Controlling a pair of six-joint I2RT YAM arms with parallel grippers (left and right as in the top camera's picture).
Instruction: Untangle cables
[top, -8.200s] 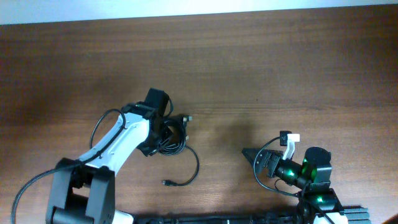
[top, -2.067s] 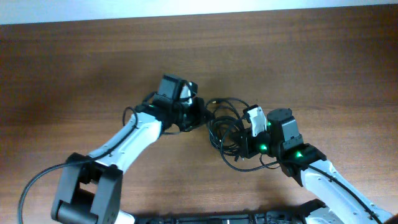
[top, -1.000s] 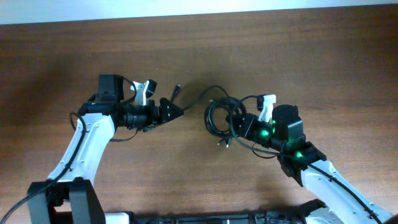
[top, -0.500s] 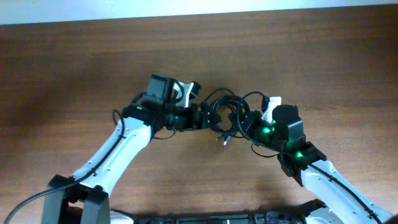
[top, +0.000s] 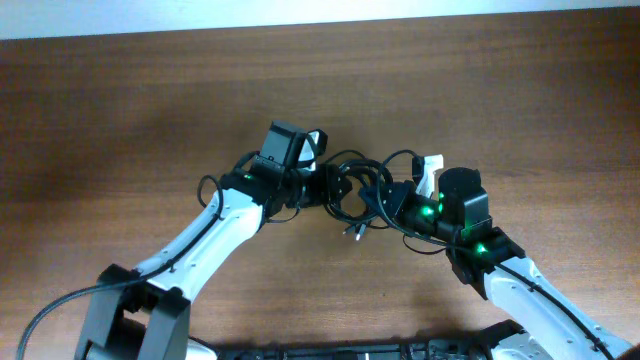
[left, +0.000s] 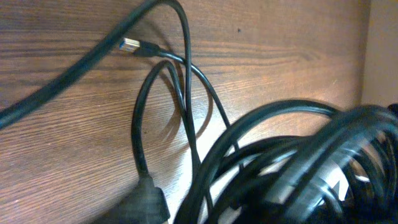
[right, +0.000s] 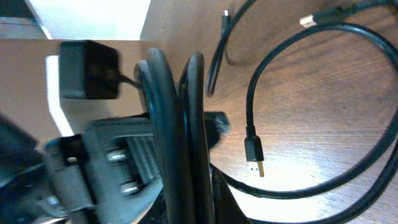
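The coil's loops (top: 358, 190) are bunched up between my two grippers, so my left gripper should shake the loops apart while my right gripper frees its two thick strands of cable (right: 179, 124).
The cables (top: 357, 187) form a black tangled coil at mid-table, with a small plug (top: 350, 229) hanging below it. My right gripper (top: 393, 205) is shut on the coil's right side. In the right wrist view, two thick strands (right: 177, 124) run upright between its fingers. My left gripper (top: 328, 188) has its tip pushed into the coil's left side, and the strands hide its jaws. The left wrist view shows the coil (left: 292, 155) close up at lower right. A blue-tipped plug (left: 129, 45) and a thin loop (left: 146, 118) lie on the wood.
Loose cable loops (right: 348, 93) and a gold-tipped plug (right: 255, 152) lie on the brown wooden table (top: 150, 110) under the right wrist. Both arms meet over the table's middle. A pale wall strip runs along the far edge.
The left arm has swung in from the left and pushed its gripper into the coil, its jaws narrowing. The right gripper has moved over and closed on the coil.
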